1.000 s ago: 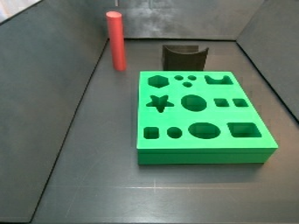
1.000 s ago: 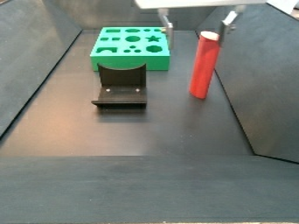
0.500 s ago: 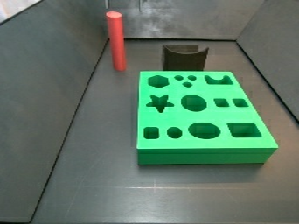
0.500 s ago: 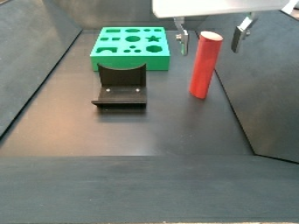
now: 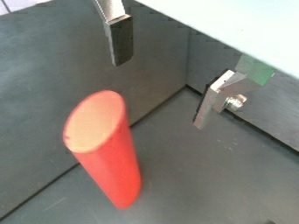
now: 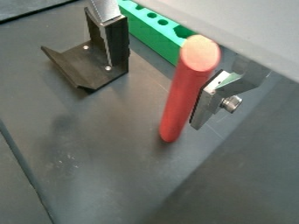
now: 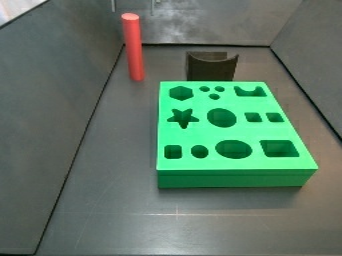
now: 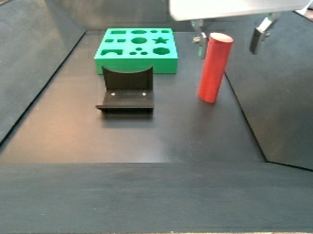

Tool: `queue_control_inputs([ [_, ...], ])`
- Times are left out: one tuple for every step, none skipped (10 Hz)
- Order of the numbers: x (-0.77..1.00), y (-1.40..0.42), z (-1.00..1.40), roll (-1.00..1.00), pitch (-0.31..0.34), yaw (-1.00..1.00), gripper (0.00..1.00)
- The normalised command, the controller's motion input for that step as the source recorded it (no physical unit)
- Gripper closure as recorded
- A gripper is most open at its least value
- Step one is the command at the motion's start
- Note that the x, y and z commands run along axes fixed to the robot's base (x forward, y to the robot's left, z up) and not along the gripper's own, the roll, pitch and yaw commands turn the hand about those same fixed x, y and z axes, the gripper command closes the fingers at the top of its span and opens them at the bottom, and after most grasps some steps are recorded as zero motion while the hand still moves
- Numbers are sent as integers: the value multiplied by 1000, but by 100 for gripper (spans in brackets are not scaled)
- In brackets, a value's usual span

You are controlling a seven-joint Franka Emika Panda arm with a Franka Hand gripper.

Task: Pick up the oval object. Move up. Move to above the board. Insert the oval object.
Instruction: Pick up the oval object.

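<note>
My gripper should expect the oval object [image 7: 134, 47] to go only partway down when inserted, as it stands far taller than the green board's side [image 7: 234, 180].
The oval object is a tall red peg standing upright on the dark floor in both side views [image 7: 131, 47] [image 8: 214, 69] and both wrist views [image 5: 103, 149] [image 6: 184, 92]. The green board [image 7: 230, 135] [image 8: 137, 50] lies flat with its shaped holes up, and its side shows in a wrist view [image 6: 158, 35]. My gripper [image 8: 229, 35] is open at the height of the peg's top, with one finger on each side. In the wrist views the gripper [image 5: 167, 70] [image 6: 163, 74] holds nothing, and the peg stands nearer one finger [image 6: 216, 101].
A dark fixture with an arch-shaped cut-out [image 7: 210, 66] [image 8: 126, 90] [image 6: 87, 66] stands on the floor in front of the board and to the left of the peg in the second side view. Grey walls enclose the floor on the left, right and back.
My gripper has moved across and down to the peg, so its open fingers now flank the peg's top. The peg, board and fixture have not moved.
</note>
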Motion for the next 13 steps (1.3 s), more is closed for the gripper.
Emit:
queue_control_inputs([
  [-229, -229, 0, 87, -16, 94, 0],
  [-160, -269, 0, 64, -27, 49, 0],
  [0, -177, 0, 0, -24, 0, 0],
  [54, -180, 0, -7, -24, 63, 0],
  [9, -194, -17, 0, -29, 66, 0],
  [9, -229, -57, 0, -46, 71, 0],
  [0, -249, -106, 0, -51, 114, 0],
  [0, -234, -146, 0, -59, 117, 0],
  [0, -231, -186, 0, -60, 157, 0],
  [0, -217, -226, 0, -54, 223, 0],
  [34, -206, -257, 0, -57, 309, 0],
  [69, -197, -246, -27, -69, 280, 0],
  [74, -126, -283, -83, -86, 206, 0],
])
